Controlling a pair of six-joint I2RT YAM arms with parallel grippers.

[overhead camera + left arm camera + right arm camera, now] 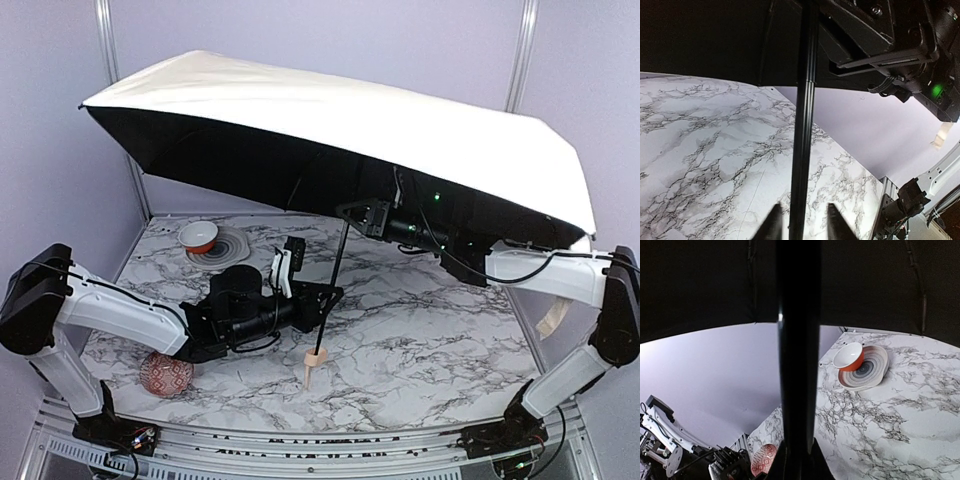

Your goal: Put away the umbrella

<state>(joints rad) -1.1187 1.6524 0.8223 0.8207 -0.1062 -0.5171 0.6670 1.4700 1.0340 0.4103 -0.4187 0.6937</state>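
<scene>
The robot's right gripper has hold of the shaft (346,228) short of the canopy's hub, so next the left gripper clamps the lower shaft (324,325) before the right gripper reaches up inside.
The umbrella (330,110) is open, its cream canopy tilted over the back of the table and black underneath. Its thin black shaft (336,262) slants down to the pale tan handle (315,361), which hangs above the marble. My right gripper (354,212) is shut on the shaft high up under the canopy; in the right wrist view its fingers (786,462) press both sides of the shaft (797,365). My left gripper (328,296) is open around the lower shaft. In the left wrist view the shaft (802,125) runs between the fingertips (773,224), with a gap on the right.
A red patterned bowl (165,375) lies near the front left by my left arm and also shows in the right wrist view (764,459). An orange bowl (198,236) sits on a grey ringed plate (232,252) at the back left. Purple walls enclose the table.
</scene>
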